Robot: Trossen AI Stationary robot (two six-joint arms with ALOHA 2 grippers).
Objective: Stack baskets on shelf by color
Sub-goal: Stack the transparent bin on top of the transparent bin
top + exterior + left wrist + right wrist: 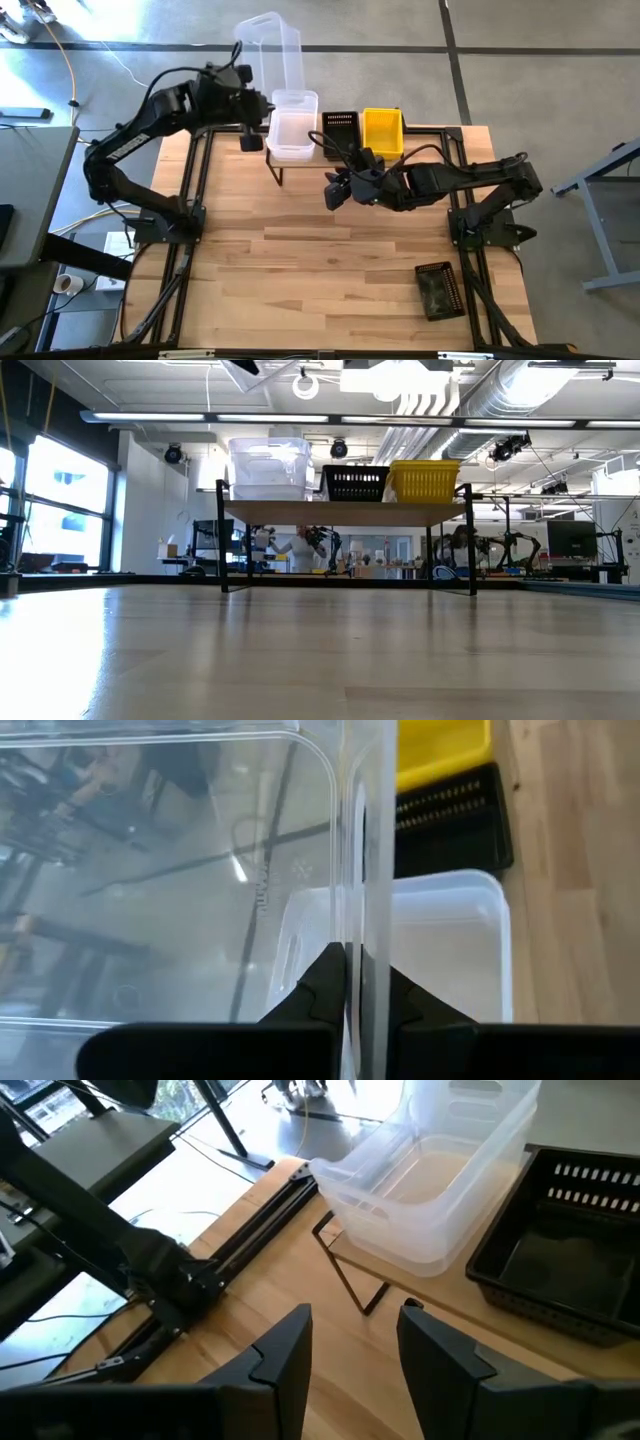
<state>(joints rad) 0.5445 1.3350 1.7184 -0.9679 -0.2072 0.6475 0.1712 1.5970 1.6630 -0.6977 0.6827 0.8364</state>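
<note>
My left gripper should pull the clear basket in my left gripper [272, 50], which hangs past the shelf's far edge, back over the clear stack [293, 128] and lower it inside.
My left gripper [353, 982] is raised over the shelf's left end, shut on a clear basket [268, 45] held in the air. Below it, a clear basket stack [292, 125] stands on the shelf [345, 513], with a black mesh basket [340, 128] and a yellow basket [382, 130] to its right. My right gripper [335, 190] hovers open and empty over the table just in front of the shelf, facing the clear stack [440, 1190]. Another black basket [438, 290] lies on the table near the right front. My left gripper pinches one wall [365, 870] of the clear basket, close to its rim, one finger [325, 985] inside the basket and the other outside. The basket is lifted clear, above the clear stack [440, 950] on the shelf.
The shelf's thin black legs [350, 1280] stand on the table's far part. Black frame rails [195, 170] run along both sides of the table. The wooden middle of the table [320, 270] holds only the lone black basket.
</note>
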